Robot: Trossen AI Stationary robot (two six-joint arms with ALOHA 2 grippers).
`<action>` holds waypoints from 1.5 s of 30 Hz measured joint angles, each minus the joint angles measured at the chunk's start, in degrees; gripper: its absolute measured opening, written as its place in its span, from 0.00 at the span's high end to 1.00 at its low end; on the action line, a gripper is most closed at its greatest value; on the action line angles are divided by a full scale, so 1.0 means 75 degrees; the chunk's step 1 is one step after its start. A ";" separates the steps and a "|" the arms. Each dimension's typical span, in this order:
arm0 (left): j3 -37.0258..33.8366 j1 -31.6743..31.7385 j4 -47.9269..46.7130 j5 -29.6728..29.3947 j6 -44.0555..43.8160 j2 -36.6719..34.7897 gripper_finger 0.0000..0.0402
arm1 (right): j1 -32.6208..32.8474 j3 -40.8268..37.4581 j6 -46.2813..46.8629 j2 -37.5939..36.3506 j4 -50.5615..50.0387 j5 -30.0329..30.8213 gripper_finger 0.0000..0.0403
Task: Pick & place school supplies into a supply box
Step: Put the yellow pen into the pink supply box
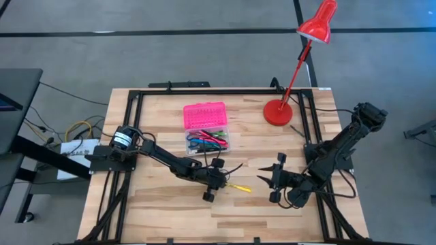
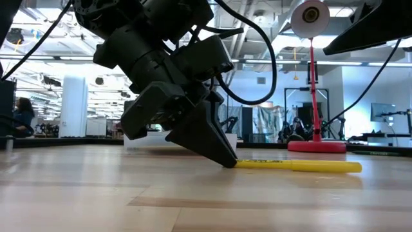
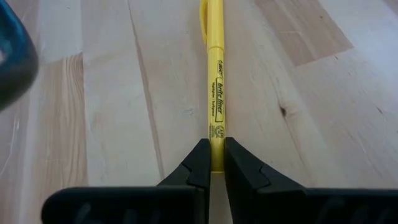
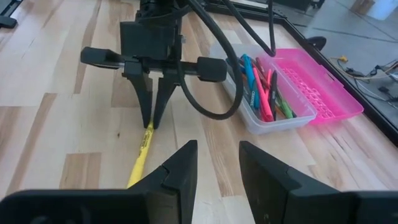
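Note:
I need to open my left gripper, which pinches only the tail end of the yellow highlighter, and take hold of its printed body before I carry it to the supply box.
A yellow highlighter lies on the wooden table right of centre, pointing toward the right edge. My left gripper slants down onto its left end and is shut on it; the low view shows the finger tips at table height. My right gripper stands open a little to the right, above the table, with nothing between its fingers. The supply box sits open at the table's middle, its pink lid folded back toward the far edge. Several coloured pens lie in its clear base. My left gripper pinches the highlighter's left end between its two fingertips. The fingers come slanting down from the table's left and lie in line with the highlighter, which runs on beyond them. The highlighter's body lies about level on the table.
A red desk lamp stands on its round base at the far right, its stem leaning over the far edge. A black frame runs along the table's sides. Bare wood lies between the two grippers and toward the near edge.

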 joint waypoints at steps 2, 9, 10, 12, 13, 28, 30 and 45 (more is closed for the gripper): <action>-0.0003 0.0003 0.0009 -0.0009 0.0005 -0.0074 0.97 | 0.0000 0.0000 0.0000 0.0000 0.0000 0.0000 0.72; -0.0038 0.0026 -0.0166 -0.0167 0.0248 -0.0429 0.97 | 0.0000 0.0000 0.0000 0.0000 0.0000 0.0000 0.72; -0.0041 0.0026 -0.0197 -0.0262 0.0295 -0.0462 0.97 | 0.0000 0.0000 0.0000 0.0000 0.0000 0.0000 0.72; -0.0044 0.0026 -0.0247 -0.0416 0.0358 -0.0524 0.97 | 0.0000 0.0000 0.0000 0.0000 0.0000 0.0000 0.72; -0.0044 0.0026 -0.0292 -0.0502 0.0369 -0.0558 0.97 | 0.0000 0.0000 0.0000 0.0000 0.0000 0.0000 0.72; -0.0026 0.0017 -0.0705 -0.1441 0.0544 -0.1228 0.99 | -0.0007 0.0000 0.0000 0.0000 -0.0006 0.0000 0.72; -0.0026 0.0017 -0.0872 -0.1634 0.0556 -0.1397 0.99 | -0.0019 0.0000 0.0000 0.0000 -0.0003 0.0000 0.72; -0.0082 0.0719 0.0480 0.1133 0.1309 -0.0755 0.93 | -0.0479 0.0000 0.0002 0.0000 -0.0003 -0.0218 0.72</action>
